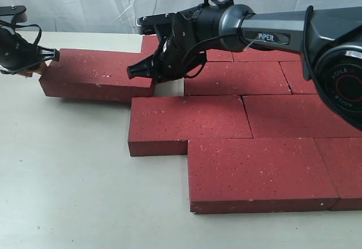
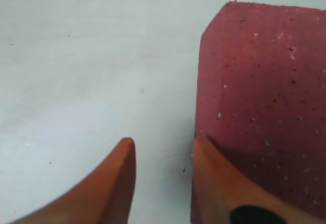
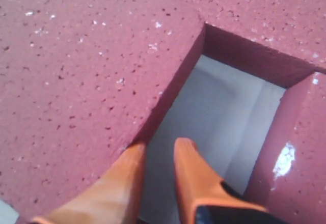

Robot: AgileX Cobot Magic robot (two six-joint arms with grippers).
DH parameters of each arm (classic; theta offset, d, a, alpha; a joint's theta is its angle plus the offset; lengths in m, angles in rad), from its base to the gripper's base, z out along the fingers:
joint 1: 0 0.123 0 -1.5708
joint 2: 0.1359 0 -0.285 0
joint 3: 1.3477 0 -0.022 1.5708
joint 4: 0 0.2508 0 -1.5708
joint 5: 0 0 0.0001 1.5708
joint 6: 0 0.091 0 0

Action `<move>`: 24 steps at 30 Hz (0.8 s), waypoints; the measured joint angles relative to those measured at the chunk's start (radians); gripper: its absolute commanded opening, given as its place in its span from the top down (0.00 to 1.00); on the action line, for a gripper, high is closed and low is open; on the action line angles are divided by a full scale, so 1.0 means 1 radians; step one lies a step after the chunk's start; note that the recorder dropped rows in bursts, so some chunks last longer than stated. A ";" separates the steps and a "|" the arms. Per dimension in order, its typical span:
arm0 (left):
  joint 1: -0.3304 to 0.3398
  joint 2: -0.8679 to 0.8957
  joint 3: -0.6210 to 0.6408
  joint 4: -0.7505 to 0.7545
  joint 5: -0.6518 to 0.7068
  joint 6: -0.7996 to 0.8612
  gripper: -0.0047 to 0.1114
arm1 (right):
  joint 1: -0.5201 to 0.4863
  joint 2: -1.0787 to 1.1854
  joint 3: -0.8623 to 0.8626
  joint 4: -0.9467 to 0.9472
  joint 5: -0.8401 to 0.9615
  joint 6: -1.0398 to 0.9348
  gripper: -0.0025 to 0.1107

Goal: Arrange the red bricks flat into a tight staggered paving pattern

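The loose brick's near corner (image 1: pixel 151 95) is resting up on the laid brick's edge, so next my right gripper moves back out, closes and pushes the loose brick's near side (image 1: pixel 139 92) off that edge.
A loose red brick (image 1: pixel 96 71) lies tilted at the left, its front right corner resting on the laid red bricks (image 1: pixel 189 119) that form staggered rows on the right. My left gripper (image 1: pixel 51 55) is at this brick's far-left end. It is open, and one finger (image 2: pixel 214 178) rests against the brick's side (image 2: pixel 260 81), with bare table between the fingers (image 2: pixel 163 145). My right gripper (image 1: pixel 134 71) is at the brick's right end. It is narrowly open (image 3: pixel 159 150), and one finger (image 3: pixel 122 178) presses on the brick's end face (image 3: pixel 76 71).
A small gap of bare table (image 1: pixel 168 87) separates the loose brick's right end from the laid brick across from it; it also shows in the right wrist view (image 3: pixel 219 107). Pale table (image 1: pixel 68 175) stretches in front and left. A white curtain (image 1: pixel 85 0) hangs behind.
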 measured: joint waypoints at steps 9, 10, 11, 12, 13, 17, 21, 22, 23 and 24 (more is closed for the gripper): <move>0.062 -0.034 0.000 -0.059 0.067 -0.004 0.62 | -0.012 -0.018 -0.002 0.032 -0.009 0.003 0.62; 0.062 -0.036 0.000 -0.066 0.069 -0.004 0.62 | -0.014 -0.028 -0.002 0.034 -0.011 0.003 0.62; 0.064 -0.038 0.000 -0.069 0.072 -0.004 0.62 | -0.016 -0.037 -0.002 0.036 -0.013 0.003 0.62; 0.064 -0.038 0.000 -0.071 0.078 -0.004 0.62 | -0.019 -0.046 -0.002 0.037 -0.015 0.003 0.62; 0.064 -0.038 0.000 -0.073 0.083 -0.004 0.62 | -0.022 -0.051 -0.004 0.040 -0.020 0.003 0.62; 0.064 -0.038 0.001 -0.075 0.092 -0.004 0.62 | -0.026 -0.068 -0.010 0.044 -0.020 0.003 0.62; 0.064 -0.038 0.002 -0.058 0.098 -0.006 0.62 | -0.026 -0.068 -0.010 0.027 0.004 0.005 0.62; 0.064 -0.038 0.002 -0.056 0.099 -0.006 0.62 | -0.026 -0.068 -0.010 0.023 0.012 0.005 0.62; 0.064 -0.038 0.002 -0.052 0.101 -0.006 0.62 | -0.026 -0.068 -0.010 0.018 0.019 0.005 0.62; 0.064 -0.036 0.002 -0.049 0.103 -0.006 0.62 | -0.026 -0.068 -0.010 0.014 0.024 0.005 0.62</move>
